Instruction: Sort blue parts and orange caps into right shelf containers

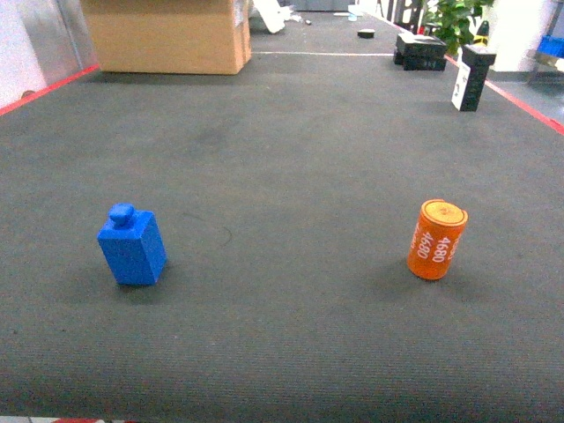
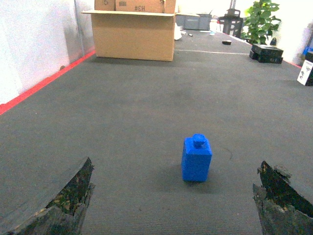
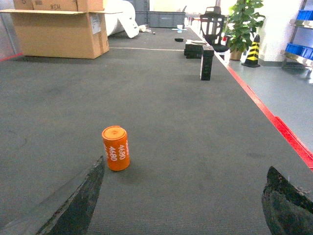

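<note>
The orange cap (image 1: 437, 239) will end up on its side when I drop it into the container, because it is a narrow, upright cylinder (image 1: 432, 253).
A blue part (image 1: 132, 246), a block with a round knob on top, stands upright on the dark carpet at the left. An orange cap (image 1: 436, 239), a cylinder printed 4680, stands at the right. Neither gripper shows in the head view. My left gripper (image 2: 175, 161) is open and empty, low over the carpet, with the blue part (image 2: 196, 159) a short way ahead, slightly right of centre. My right gripper (image 3: 186, 162) is open and empty, and the orange cap (image 3: 116, 148) stands just beyond its left fingertip. Blue right shelf containers (image 3: 299, 49) show partly at the far right edge.
A large cardboard box (image 1: 167, 33) stands at the back left. Black boxes (image 1: 420, 50) and an upright black box (image 1: 471, 77) sit at the back right near a potted plant (image 1: 456, 22). Red tape (image 3: 288, 137) borders the carpet on the right.
</note>
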